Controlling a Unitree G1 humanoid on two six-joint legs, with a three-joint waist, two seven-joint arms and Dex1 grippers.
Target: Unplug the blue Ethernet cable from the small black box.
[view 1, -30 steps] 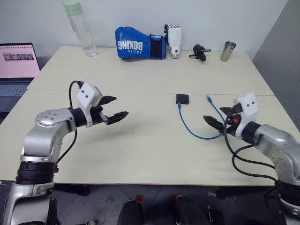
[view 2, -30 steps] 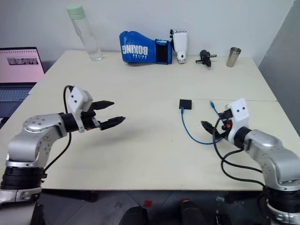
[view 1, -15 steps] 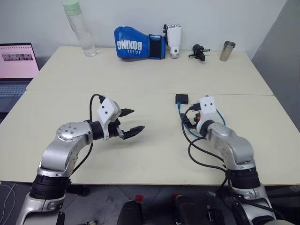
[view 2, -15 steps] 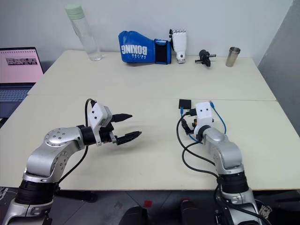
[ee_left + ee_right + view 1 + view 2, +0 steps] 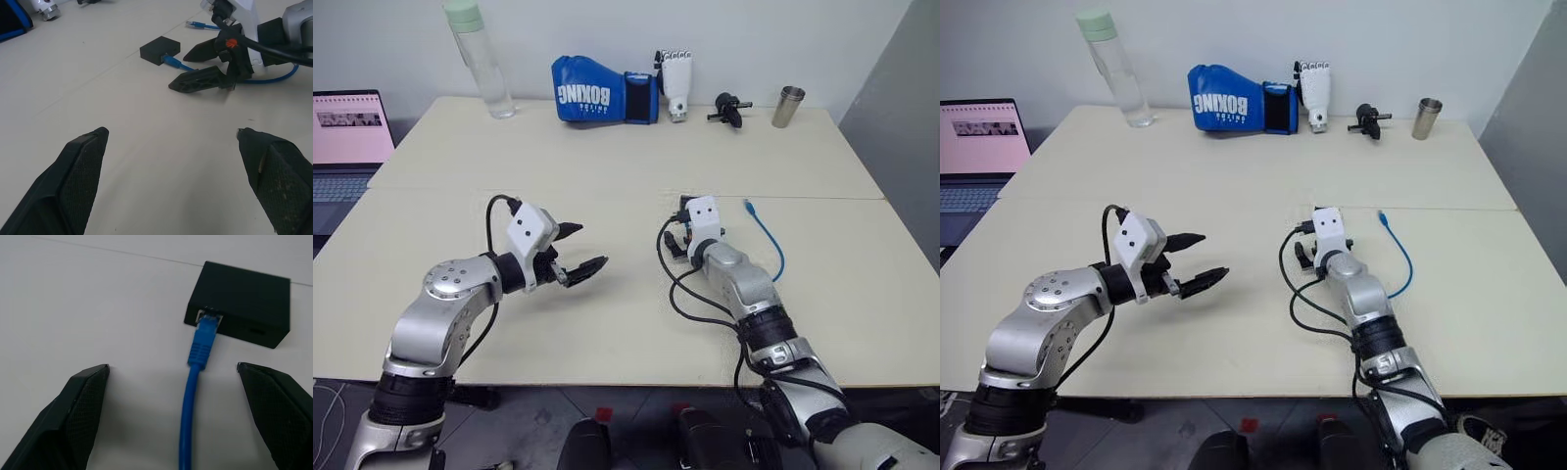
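Observation:
The plug (image 5: pixel 207 326) is pushed into the port, so when I lift the blue Ethernet cable, I expect the small black box (image 5: pixel 239 303) to rise along with it.
The small black box (image 5: pixel 239 303) lies flat on the table with the blue Ethernet cable (image 5: pixel 198 377) plugged into its near edge. The cable curves off to the right, and its free plug (image 5: pixel 748 206) rests on the table. My right gripper (image 5: pixel 172 368) is open just short of the box, one finger on each side of the cable behind the plug, touching nothing. In the head views its white wrist hides most of the box. My left gripper (image 5: pixel 592 245) hangs open and empty over bare table to the left, pointing at the box (image 5: pixel 160 50).
Along the table's far edge stand a clear bottle (image 5: pixel 480 59), a blue boxing glove (image 5: pixel 597 90), a white robotic hand (image 5: pixel 677 83), a black gadget (image 5: pixel 729 108) and a metal cup (image 5: pixel 789 106). A laptop (image 5: pixel 347 132) sits off the left side.
My right gripper has swung in from the table's right side to the cable's plug in front of the box. The left gripper has shifted a little to the right and toward the table's near edge. Both stay open.

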